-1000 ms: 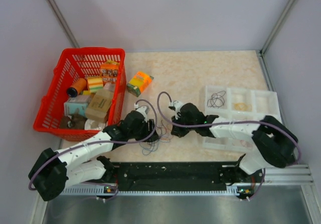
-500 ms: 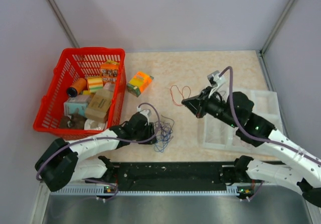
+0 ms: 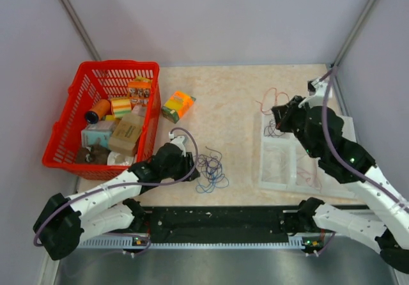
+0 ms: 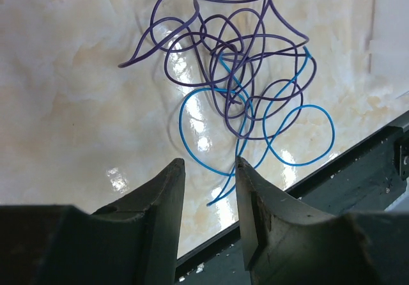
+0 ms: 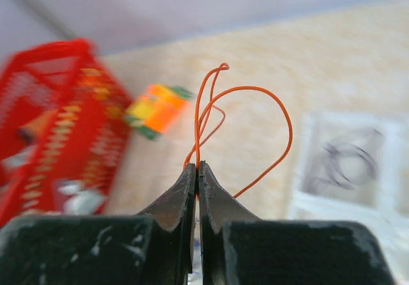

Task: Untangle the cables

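I should hold the purple cable (image 4: 238, 55) with my left gripper while my right gripper pulls the blue cable away, because the blue cable's loops (image 4: 245, 98) go through the purple cable.
A tangle of purple cable (image 4: 236, 48) and blue cable (image 4: 281, 125) lies on the table; it also shows in the top view (image 3: 211, 170). My left gripper (image 4: 208, 165) is open and empty, low just left of the tangle (image 3: 185, 163). My right gripper (image 5: 197, 167) is shut on the orange cable (image 5: 255, 106) and holds it in the air above the white tray's far left corner (image 3: 276, 100). A black cable (image 3: 273, 130) lies in a tray compartment, also seen in the right wrist view (image 5: 351, 160).
A white compartment tray (image 3: 345, 126) sits at the right. A red basket (image 3: 67, 122) full of small packages stands at the left. An orange and green box (image 3: 177, 105) lies beside it. The black rail (image 3: 217, 218) runs along the near edge.
My right arm has lifted the orange cable away from the tangle and carried it right, over the tray. My left gripper stays by the purple and blue tangle, which has spread out.
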